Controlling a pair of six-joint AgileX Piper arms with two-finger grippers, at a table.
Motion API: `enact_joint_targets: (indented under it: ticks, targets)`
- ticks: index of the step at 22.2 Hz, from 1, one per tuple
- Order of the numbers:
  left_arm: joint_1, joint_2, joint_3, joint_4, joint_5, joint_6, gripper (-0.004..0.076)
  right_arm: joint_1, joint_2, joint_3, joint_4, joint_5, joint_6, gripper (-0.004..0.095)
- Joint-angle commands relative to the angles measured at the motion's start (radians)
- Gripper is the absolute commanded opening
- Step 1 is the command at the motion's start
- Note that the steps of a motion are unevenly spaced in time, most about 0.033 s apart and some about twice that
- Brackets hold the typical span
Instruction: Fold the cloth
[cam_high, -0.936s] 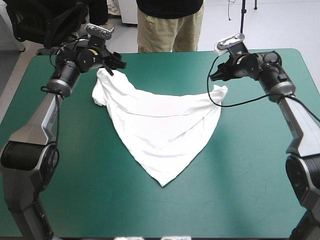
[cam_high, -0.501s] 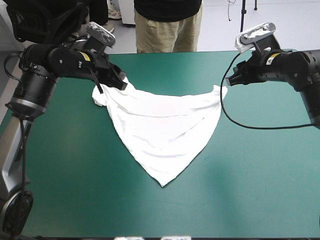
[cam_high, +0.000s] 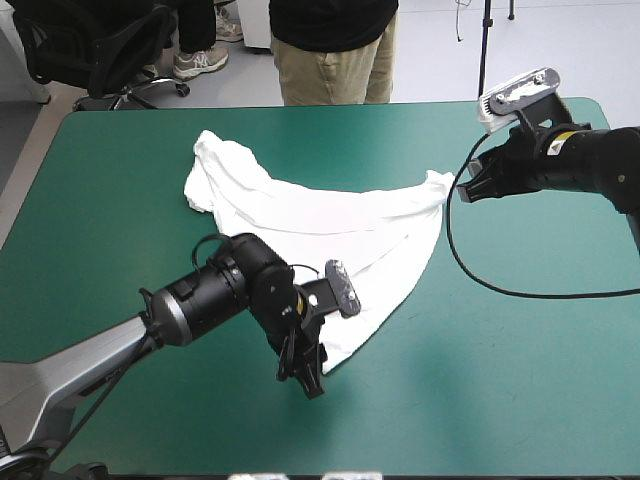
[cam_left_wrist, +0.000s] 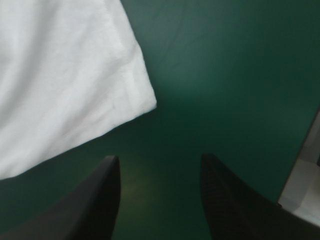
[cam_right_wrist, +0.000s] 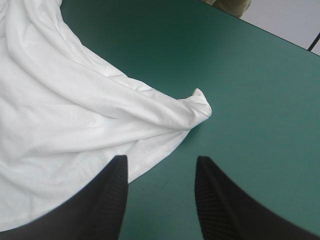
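Observation:
The white T-shirt (cam_high: 310, 212) has a loose diagonal fold (cam_high: 386, 252) across it, so I expect it to fall open into a wide hanging panel when the robot lifts the T-shirt's corners.
The white cloth (cam_high: 320, 240) lies spread on the teal-green cover in a rough triangle, its point toward the near edge. My left gripper (cam_high: 308, 378) hangs low over that near point, fingers open. In the left wrist view the cloth's corner (cam_left_wrist: 145, 102) lies just ahead of the open left gripper (cam_left_wrist: 159, 160), not between its fingers. My right gripper (cam_high: 463, 190) stands open beside the cloth's far right corner (cam_high: 437, 182). The right wrist view shows that bunched corner (cam_right_wrist: 200, 102) a little ahead of the right gripper (cam_right_wrist: 161, 161), apart from both fingers.
The cloth's far left corner (cam_high: 212, 152) lies crumpled on the table. Bare teal-green cover (cam_high: 500, 380) stretches to the near right. A pale strip beyond the table's edge (cam_left_wrist: 305, 190) shows beside the left gripper.
My left arm has swung from the cloth's far left corner down to its near point. The right gripper shifted and rose, staying by the far right corner.

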Motion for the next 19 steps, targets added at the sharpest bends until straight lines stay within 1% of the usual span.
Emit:
enact_joint_targets:
  ticks: [1,3,6,10,12,13,14,15,17,18,19]
  targets:
    - [-0.022,-0.038,0.117,-0.004,-0.260,-0.029,0.0359,-0.008,-0.032,-0.021,0.017,-0.049,-0.009,0.0404]
    - [-0.022,-0.024,0.164,-0.004,-0.339,-0.034,0.0360,-0.008,-0.032,-0.021,0.019,-0.049,-0.009,0.0404]
    - [-0.022,0.016,0.184,-0.012,-0.380,-0.029,0.0360,-0.008,-0.032,-0.021,0.026,-0.049,-0.007,0.0404]
    - [-0.022,0.148,0.184,-0.008,-0.446,-0.027,0.0359,-0.008,-0.032,-0.021,0.023,-0.049,-0.006,0.0404]
    - [-0.022,0.186,0.184,-0.010,-0.446,-0.029,0.0355,-0.008,-0.030,-0.021,0.016,-0.049,-0.006,0.0404]
    - [-0.022,0.193,0.184,-0.010,-0.436,-0.036,0.0332,-0.008,-0.030,-0.021,0.007,-0.051,-0.006,0.0404]
    - [-0.022,0.195,0.184,-0.012,-0.426,-0.047,0.0293,-0.008,-0.030,-0.021,-0.004,-0.053,-0.006,0.0404]
    - [-0.022,0.195,0.184,-0.012,-0.416,-0.064,0.0221,-0.008,-0.026,-0.019,-0.013,-0.063,-0.005,0.0404]
    - [-0.022,0.191,0.184,-0.012,-0.405,-0.078,0.0029,-0.008,-0.017,-0.017,-0.037,-0.090,0.026,0.0404]
    - [-0.022,0.191,0.184,-0.014,-0.399,-0.080,-0.0015,-0.010,-0.005,-0.017,-0.047,-0.099,0.040,0.0404]
    - [-0.022,0.191,0.184,-0.016,-0.399,-0.087,-0.0013,-0.020,0.008,-0.017,-0.045,-0.106,0.044,0.0404]
